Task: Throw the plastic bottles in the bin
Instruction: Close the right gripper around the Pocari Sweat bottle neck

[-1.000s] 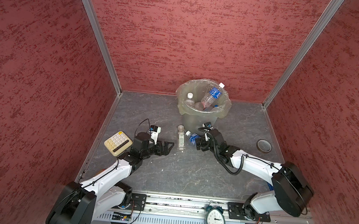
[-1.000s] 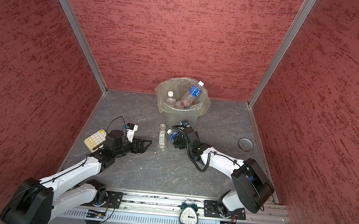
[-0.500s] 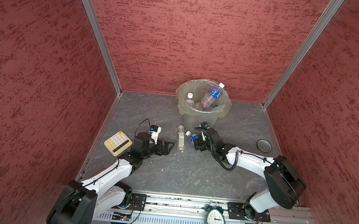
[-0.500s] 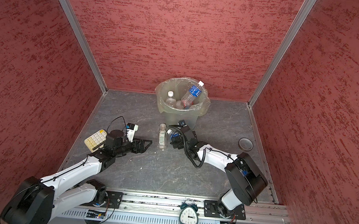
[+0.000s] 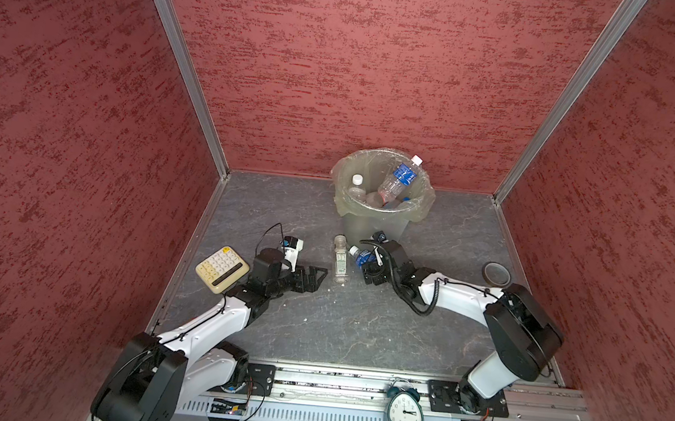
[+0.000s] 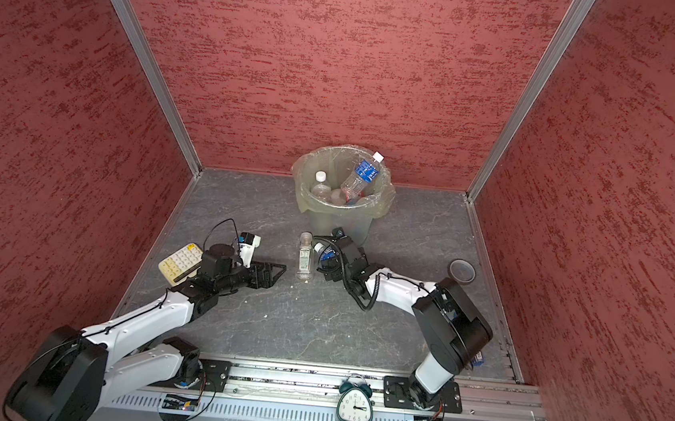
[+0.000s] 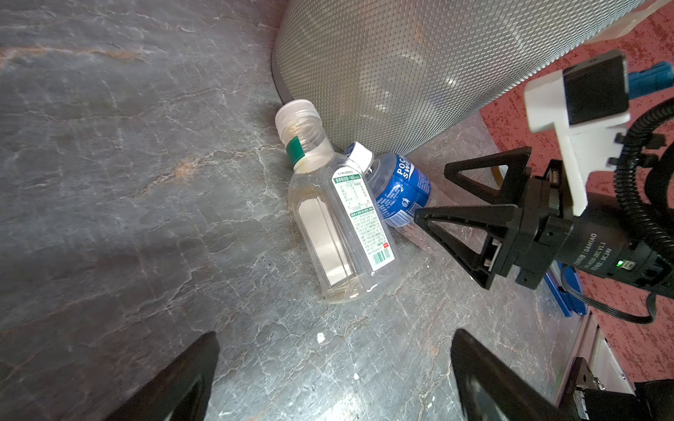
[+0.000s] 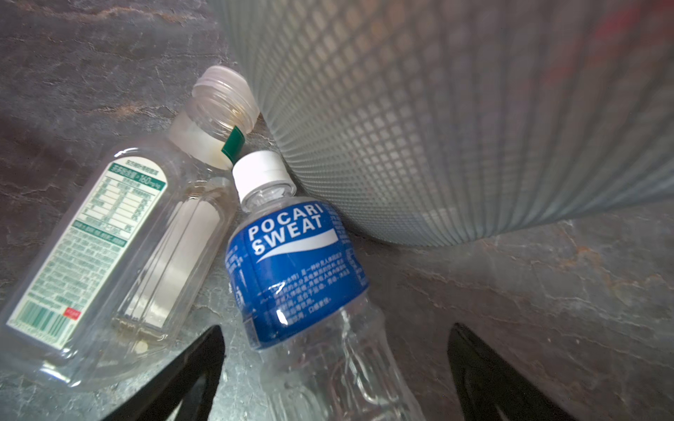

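The blue bottle's cap [image 8: 264,175] is against the bin, so my right gripper should close on the bottle's clear body below its blue label [image 8: 296,272] and pull the bottle back.
The bin [image 5: 367,226] [image 6: 337,222] stands at the back, bag-lined, with several plastic bottles inside; a blue-labelled one [image 5: 399,179] pokes above the rim. Two bottles lie on the floor against its base: a clear one with a white-green label [image 5: 340,259] [image 7: 339,222] [image 8: 109,255] and a blue-labelled Pocari Sweat bottle [image 5: 361,257] [image 7: 401,189] [image 8: 295,269]. My right gripper [image 5: 368,264] [image 8: 335,333] is open, its fingers either side of the blue bottle's clear lower body with gaps showing. My left gripper [image 5: 315,278] [image 7: 333,339] is open and empty over bare floor, short of the clear bottle.
A cream calculator [image 5: 222,269] lies beside the left arm near the left wall. A tape roll [image 5: 496,273] sits by the right wall. An alarm clock [image 5: 405,409] stands on the front rail. Red walls close in three sides.
My right gripper has come down so its fingers now flank the blue-labelled bottle, and that arm's elbow has swung. The left arm's elbow has shifted slightly, and both floor bottles have not moved.
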Motion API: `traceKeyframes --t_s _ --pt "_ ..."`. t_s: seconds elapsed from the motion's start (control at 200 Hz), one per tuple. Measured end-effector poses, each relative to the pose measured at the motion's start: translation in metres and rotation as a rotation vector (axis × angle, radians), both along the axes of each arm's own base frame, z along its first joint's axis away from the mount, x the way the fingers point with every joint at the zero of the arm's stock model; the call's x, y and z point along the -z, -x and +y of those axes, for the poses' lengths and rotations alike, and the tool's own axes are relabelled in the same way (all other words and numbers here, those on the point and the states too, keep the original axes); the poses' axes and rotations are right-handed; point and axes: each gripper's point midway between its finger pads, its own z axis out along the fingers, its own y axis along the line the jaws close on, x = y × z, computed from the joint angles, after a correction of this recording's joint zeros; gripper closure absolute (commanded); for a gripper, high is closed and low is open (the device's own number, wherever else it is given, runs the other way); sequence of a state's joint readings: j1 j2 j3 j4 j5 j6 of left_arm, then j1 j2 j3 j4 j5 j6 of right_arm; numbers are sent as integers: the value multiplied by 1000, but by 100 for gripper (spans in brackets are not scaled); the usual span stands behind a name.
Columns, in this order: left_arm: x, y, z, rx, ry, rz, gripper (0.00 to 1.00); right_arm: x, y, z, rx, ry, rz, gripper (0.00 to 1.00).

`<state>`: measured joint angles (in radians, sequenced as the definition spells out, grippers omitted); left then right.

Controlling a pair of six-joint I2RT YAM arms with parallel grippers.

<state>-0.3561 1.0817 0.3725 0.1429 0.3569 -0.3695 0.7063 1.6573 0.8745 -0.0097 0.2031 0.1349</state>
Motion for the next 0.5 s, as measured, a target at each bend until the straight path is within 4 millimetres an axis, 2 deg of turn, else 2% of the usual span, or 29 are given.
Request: traceKeyframes --t_s 0.225,0.501 --pt "6 -1 1 -4 -6 18 1 13 1 0 -8 32 23 7" --pt "11 -2 2 -7 -13 37 0 16 3 0 -12 47 31 15"
